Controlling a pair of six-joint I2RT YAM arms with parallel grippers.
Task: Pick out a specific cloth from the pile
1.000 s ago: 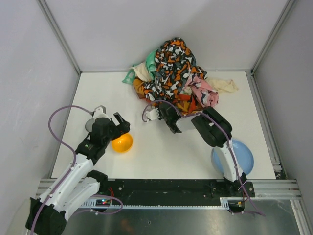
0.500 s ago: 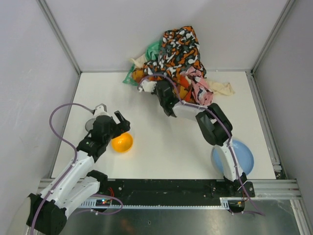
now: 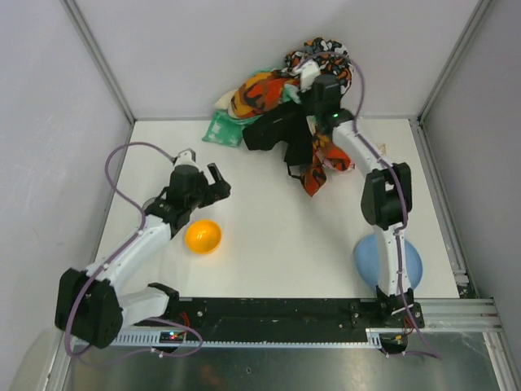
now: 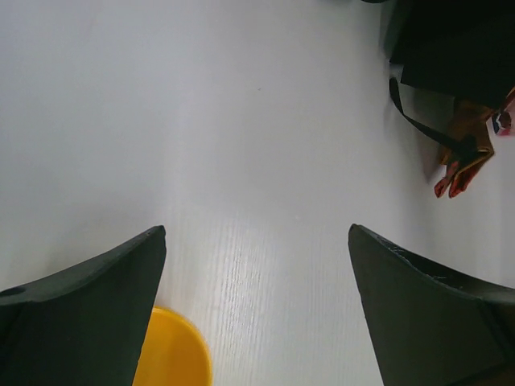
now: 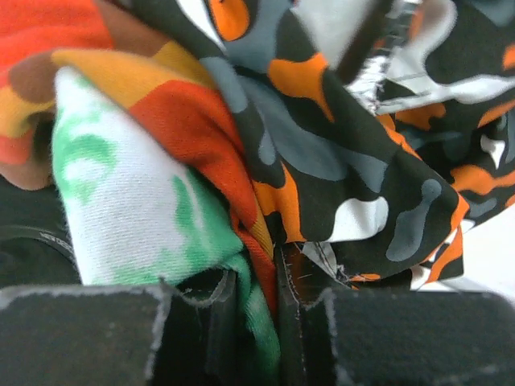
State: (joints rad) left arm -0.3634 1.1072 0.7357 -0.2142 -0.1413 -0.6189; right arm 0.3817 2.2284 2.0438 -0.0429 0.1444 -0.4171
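The red-orange folds are in my right gripper with the black cloth uncovered, so my left gripper keeps going toward the black cloth's free edge and closes there.
The black cloth lies bunched at the back of the table, below my raised right arm; it also shows in the left wrist view. The pile is pulled up against the back wall. My right gripper is high at the back, shut on folds of mint-green and red-orange cloth, with the orange-black-white patterned cloth draped over it. The jaws pinch green and red fabric. My left gripper is open and empty above the table, left of the black cloth.
An orange bowl sits just in front of my left gripper, its rim in the left wrist view. A blue plate lies at the front right. A red-orange strip hangs below the black cloth. A mint-green cloth lies at the back left.
My right arm swung from the table in front of the pile up to the back wall, dragging cloths up and uncovering the black cloth. My left gripper moved a little back and right, away from the bowl.
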